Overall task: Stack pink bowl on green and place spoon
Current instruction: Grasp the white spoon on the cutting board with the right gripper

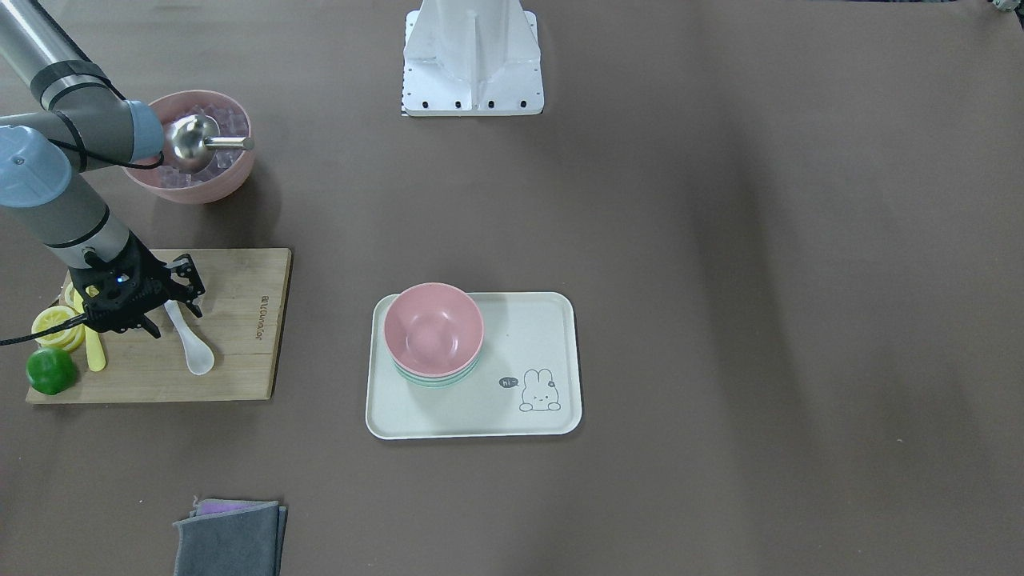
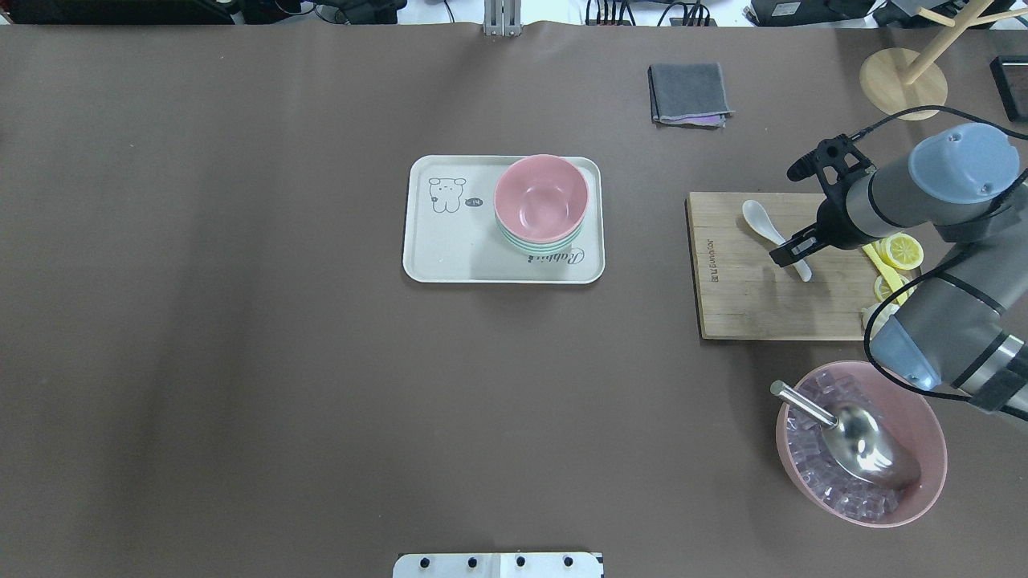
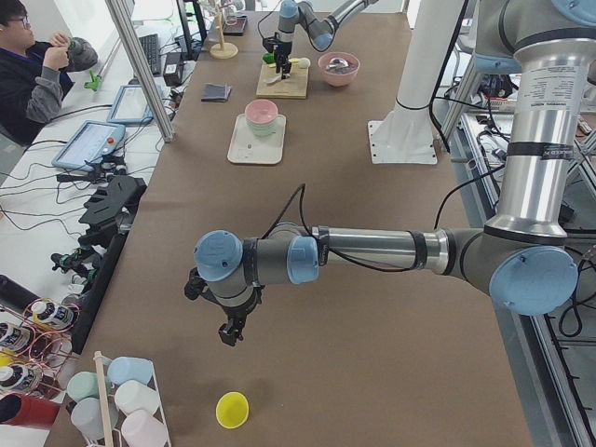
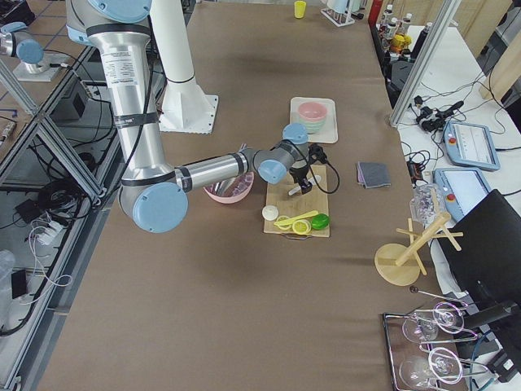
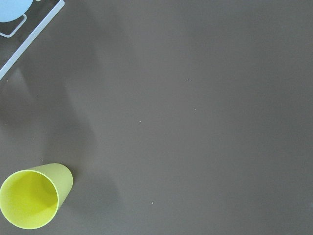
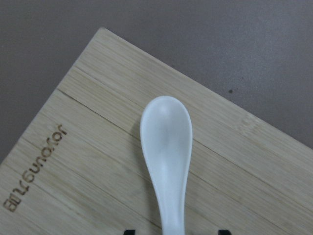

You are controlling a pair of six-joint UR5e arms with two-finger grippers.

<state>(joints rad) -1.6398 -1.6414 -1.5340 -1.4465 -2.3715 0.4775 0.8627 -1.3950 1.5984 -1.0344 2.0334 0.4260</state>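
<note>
I expect the spoon's handle [image 1: 174, 313] to lean over the bowl's rim when I lower the long white spoon in, because the pink bowl [image 1: 434, 330] is narrow for it.
The pink bowl [image 1: 433, 328] sits nested on the green bowl [image 1: 436, 381] on the cream tray [image 1: 520, 336]; the stack also shows in the overhead view [image 2: 540, 197]. The white spoon [image 1: 192, 348] lies flat on the wooden cutting board [image 1: 240, 336]. My right gripper [image 1: 172, 298] is open, low over the spoon's handle, one finger on each side, as the right wrist view shows with the spoon [image 6: 166, 142] between the fingertips. My left gripper [image 3: 228, 333] hangs over bare table far from the tray; I cannot tell whether it is open or shut.
A large pink ice bowl [image 2: 859, 445] with a metal scoop stands near the board. Lemon slices [image 1: 54, 326] and a lime [image 1: 50, 370] lie at the board's end. A grey cloth [image 2: 689, 94] lies beyond. A yellow cup [image 5: 32, 196] stands near the left gripper.
</note>
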